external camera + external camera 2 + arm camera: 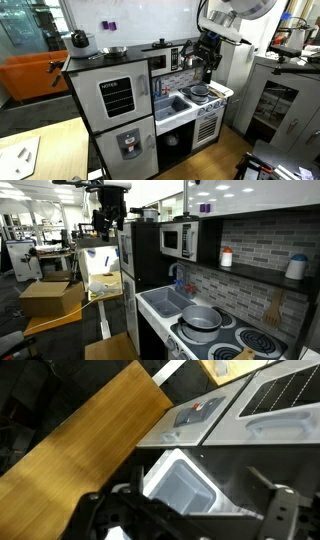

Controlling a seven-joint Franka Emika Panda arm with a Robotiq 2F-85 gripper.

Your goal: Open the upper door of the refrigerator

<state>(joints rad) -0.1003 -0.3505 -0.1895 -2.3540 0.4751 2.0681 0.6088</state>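
The robot's gripper points down over the white sink, at an angle to the upper door's handle, so it should tilt level before it moves down toward the handle.
The refrigerator is the tall black-framed toy unit at the left end of the play kitchen. Its upper door is grey with a black lined panel and a silver handle, and it is shut. The shorter door with the dispenser sits below it. In one exterior view my gripper hangs to the right, above the stove and sink, well away from the handle. In the other exterior view it hangs just left of the top of the fridge. In the wrist view the gripper is open and empty over the white sink. The upper door shows at the top right.
A silver microwave sits beside the fridge, with the white oven and stovetop further right. A kettle and a pan stand on the fridge top. A wooden table lies front left, and a cardboard box sits beyond.
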